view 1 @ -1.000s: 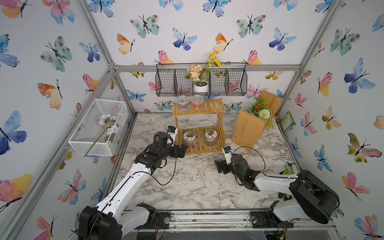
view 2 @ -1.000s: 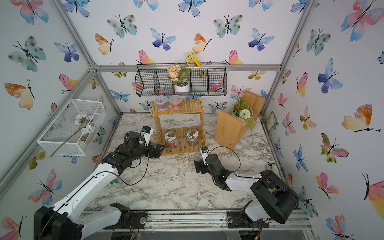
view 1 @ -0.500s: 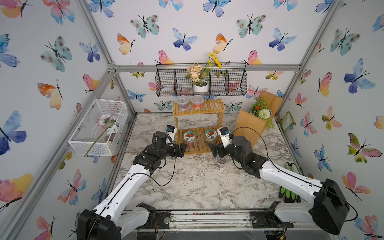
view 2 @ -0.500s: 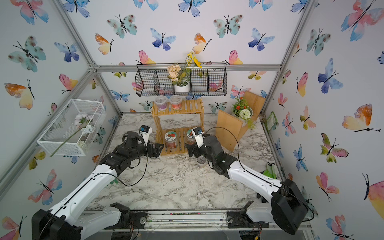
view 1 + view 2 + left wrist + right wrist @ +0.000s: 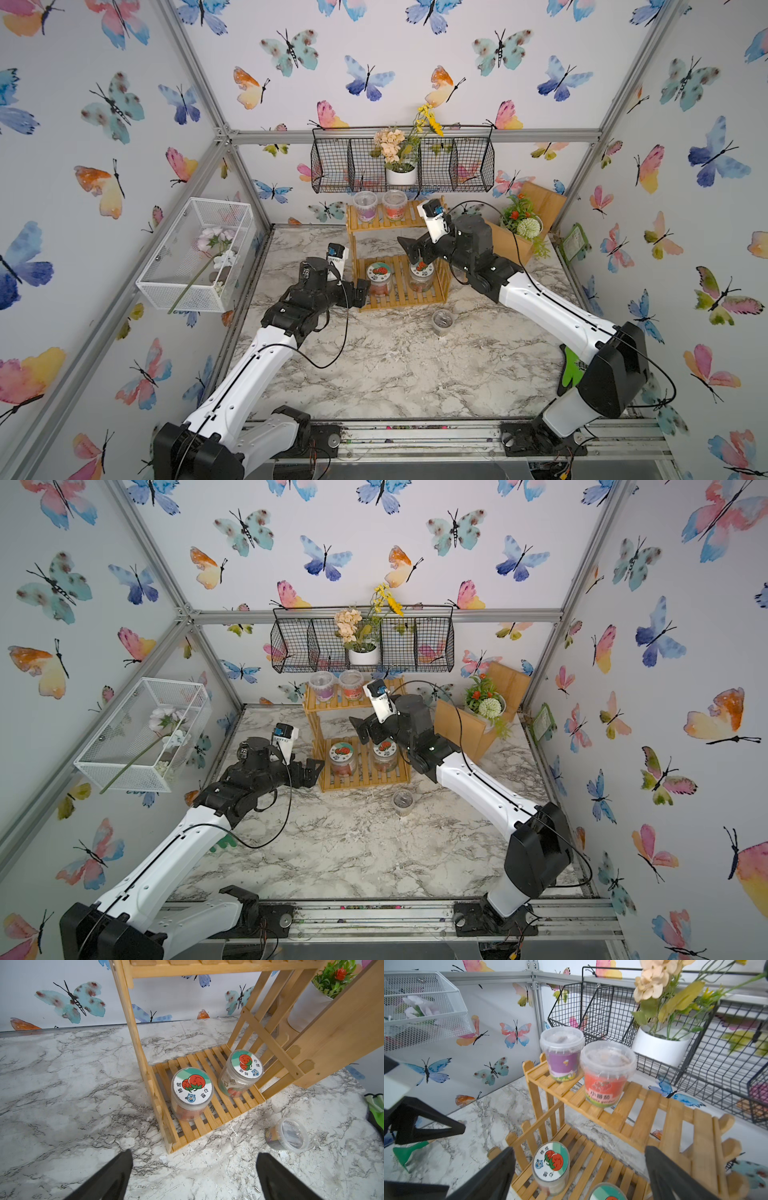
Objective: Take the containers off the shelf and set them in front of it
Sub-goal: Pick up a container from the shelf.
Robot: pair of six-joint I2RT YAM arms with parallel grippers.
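Note:
The red-labelled cup [image 5: 394,202] is in line with the right gripper's open fingers and its front side is clear, so the robot should keep reaching until they surround the cup's body [image 5: 394,211].
The bamboo shelf [image 5: 388,225] [image 5: 340,704] carries a purple-labelled cup [image 5: 365,206] [image 5: 562,1057] and a red-labelled cup [image 5: 394,205] [image 5: 607,1072] on its top tier. Two white-lidded jars [image 5: 379,278] [image 5: 420,274] [image 5: 192,1088] [image 5: 241,1072] stand on the lower tier. Another clear cup [image 5: 442,322] [image 5: 403,802] [image 5: 287,1134] stands on the table before the shelf's right end. My left gripper [image 5: 361,291] [image 5: 194,1154] is open and low by the shelf's front left corner. My right gripper [image 5: 411,255] [image 5: 579,1148] hangs open and empty above the lower tier, facing the two cups.
A black wire basket [image 5: 469,166] with a white flower pot [image 5: 401,176] hangs just above the shelf. A wooden box [image 5: 509,245] with a plant leans at the shelf's right. A white mesh box [image 5: 195,249] juts from the left wall.
My right gripper has risen from the cup on the table and swung back and up toward the shelf's top tier. The left arm has barely moved.

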